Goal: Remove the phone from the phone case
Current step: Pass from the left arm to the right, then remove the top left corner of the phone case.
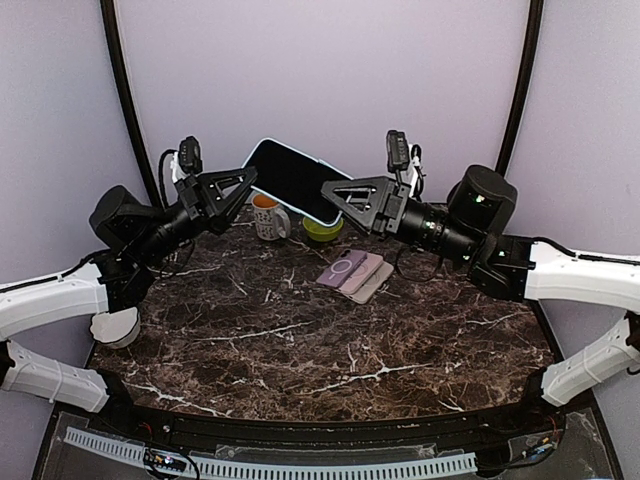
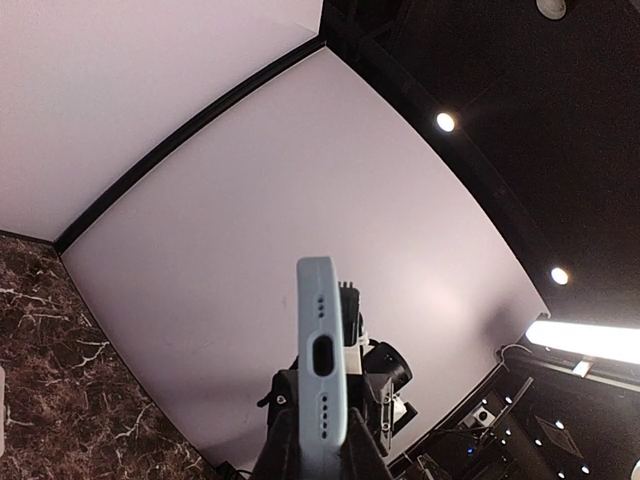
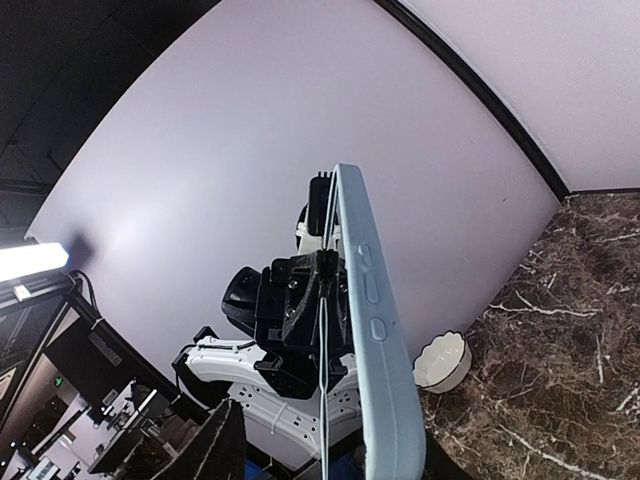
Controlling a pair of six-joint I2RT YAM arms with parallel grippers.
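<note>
The phone and phone case are pinched together by my left gripper at the port end (image 2: 322,357). That gripper should open and grip there again after my right gripper turns the phone (image 1: 292,181).
A phone (image 1: 295,180) with a dark screen sits in a light blue phone case (image 1: 318,214) and is held tilted in the air above the back of the table. My left gripper (image 1: 250,182) is shut on its left end; in the left wrist view the case (image 2: 322,340) shows its port end, pinched between the fingers of that gripper (image 2: 325,445). My right gripper (image 1: 328,190) is at the other end. The right wrist view shows the case's button side (image 3: 375,330) between the jaws of that gripper (image 3: 320,445), one finger (image 3: 222,445) still apart from it.
Under the phone stand a white mug (image 1: 268,217) and a green bowl (image 1: 322,230). Purple, pink and beige cases (image 1: 355,273) lie on the dark marble table (image 1: 300,350). A white bowl (image 1: 115,328) sits at the left edge and also shows as a white bowl (image 3: 443,362) in the right wrist view.
</note>
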